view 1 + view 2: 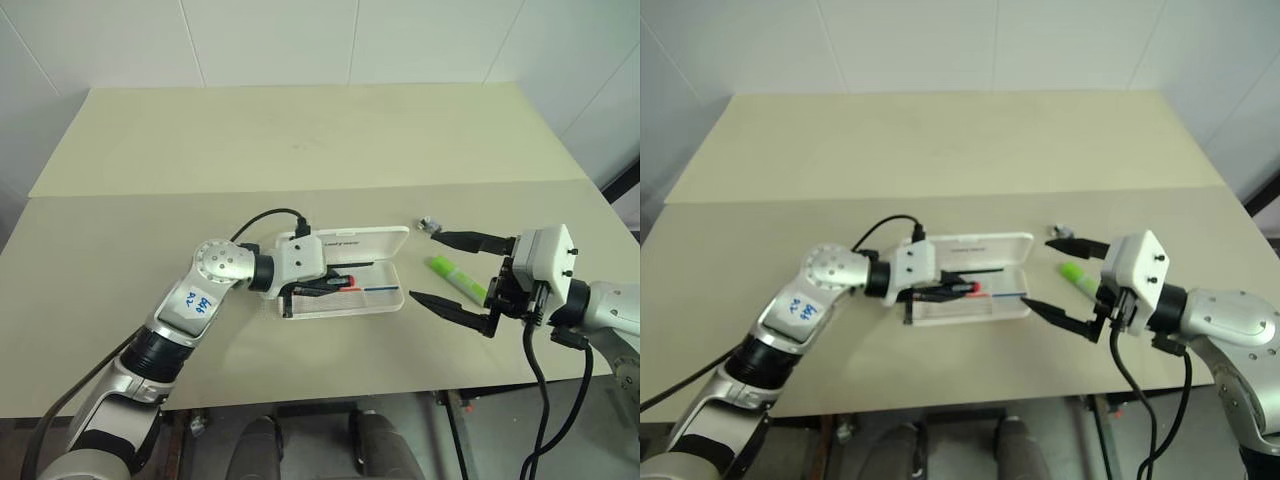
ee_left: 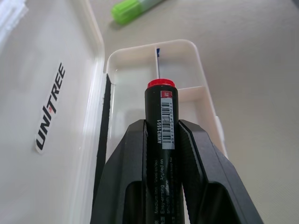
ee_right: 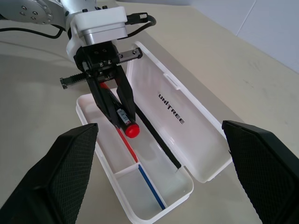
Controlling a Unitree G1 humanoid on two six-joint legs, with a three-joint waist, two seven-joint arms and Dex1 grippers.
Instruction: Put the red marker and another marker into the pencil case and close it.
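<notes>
The lime-green marker [image 1: 458, 279] will fit flat when I lower it, because the pencil case's divider leaves a long slot [image 3: 112, 143] for it next to the red line.
The white pencil case [image 1: 372, 243] lies open on the table, lid flipped back, red and blue lines along its tray [image 3: 154, 196]. My left gripper [image 1: 335, 283] is shut on the red marker [image 2: 161, 121], a black barrel with a red end. It holds the marker tilted down over the tray, the red tip [image 3: 131, 130] just above the case's floor. The lime-green marker [image 1: 455, 277] rests on the table right of the case. My right gripper [image 1: 422, 267] hovers open beside the case's right end, the green marker between its wide-spread fingers [image 3: 63, 177] and under them.
A tiny grey-black object [image 1: 427, 224] sits just beyond the case's right end. The beige table [image 1: 300, 140] stretches far behind the case, with a seam running across it. White walls stand behind the table.
</notes>
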